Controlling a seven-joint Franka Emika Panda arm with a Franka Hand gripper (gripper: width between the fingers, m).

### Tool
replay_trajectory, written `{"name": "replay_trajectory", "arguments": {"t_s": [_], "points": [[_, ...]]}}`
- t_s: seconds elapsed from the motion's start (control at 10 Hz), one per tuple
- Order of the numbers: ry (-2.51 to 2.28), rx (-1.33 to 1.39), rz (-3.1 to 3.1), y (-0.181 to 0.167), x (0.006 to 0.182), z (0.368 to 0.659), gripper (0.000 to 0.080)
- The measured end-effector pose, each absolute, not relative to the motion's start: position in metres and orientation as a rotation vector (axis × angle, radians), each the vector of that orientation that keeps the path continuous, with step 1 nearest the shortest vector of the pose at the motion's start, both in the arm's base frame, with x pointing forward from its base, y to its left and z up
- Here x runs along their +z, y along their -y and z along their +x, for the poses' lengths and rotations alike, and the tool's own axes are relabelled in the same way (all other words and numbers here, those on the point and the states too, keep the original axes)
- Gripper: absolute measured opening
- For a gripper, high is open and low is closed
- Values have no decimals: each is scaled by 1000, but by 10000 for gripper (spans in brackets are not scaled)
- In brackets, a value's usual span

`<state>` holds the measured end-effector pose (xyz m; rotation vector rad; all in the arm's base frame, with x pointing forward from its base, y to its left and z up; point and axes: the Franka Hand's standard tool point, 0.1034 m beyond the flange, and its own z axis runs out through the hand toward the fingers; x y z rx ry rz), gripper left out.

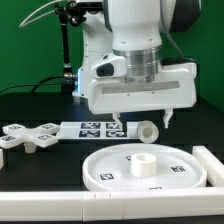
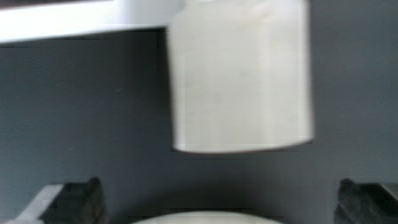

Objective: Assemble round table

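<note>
The round disc [image 1: 144, 168] will slide along when I push the post against its hub, because open space [image 1: 68, 173] lies beside the disc, opposite the side bar.
The large rimmed round disc [image 1: 148, 167] lies flat at the front of the table with a raised hub at its middle. The short thick cylinder post [image 1: 148, 130] lies on its side just behind the disc. The cross-shaped foot [image 1: 28, 136] lies at the exterior view's left. My gripper [image 1: 142, 124] hangs over the post, open, with a finger on each side and nothing held. In the wrist view the gripper [image 2: 222, 205] shows its dark fingertips [image 2: 68, 203] wide apart, with a rounded white surface [image 2: 222, 217] low between them. A blurred white oblong [image 2: 240, 80] lies beyond; I cannot tell which part it is.
The marker board [image 1: 88, 127] lies flat between the foot and the post. A straight white border rail [image 1: 100, 207] runs along the front edge and another [image 1: 208, 160] stands at the exterior view's right. A white strip [image 2: 80, 18] crosses the wrist view's corner.
</note>
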<state>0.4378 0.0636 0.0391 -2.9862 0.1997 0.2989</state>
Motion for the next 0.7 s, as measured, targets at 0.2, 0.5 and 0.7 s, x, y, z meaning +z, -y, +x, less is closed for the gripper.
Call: {"name": "replay_trajectory", "arguments": {"t_s": [0.2,0.5,0.7], "points": [[-174,528,-2931,-73,42,435,649],[-168,792,-2848,-74,40,430,649],[-144,1015,-2801,-68,40,424,649]]}}
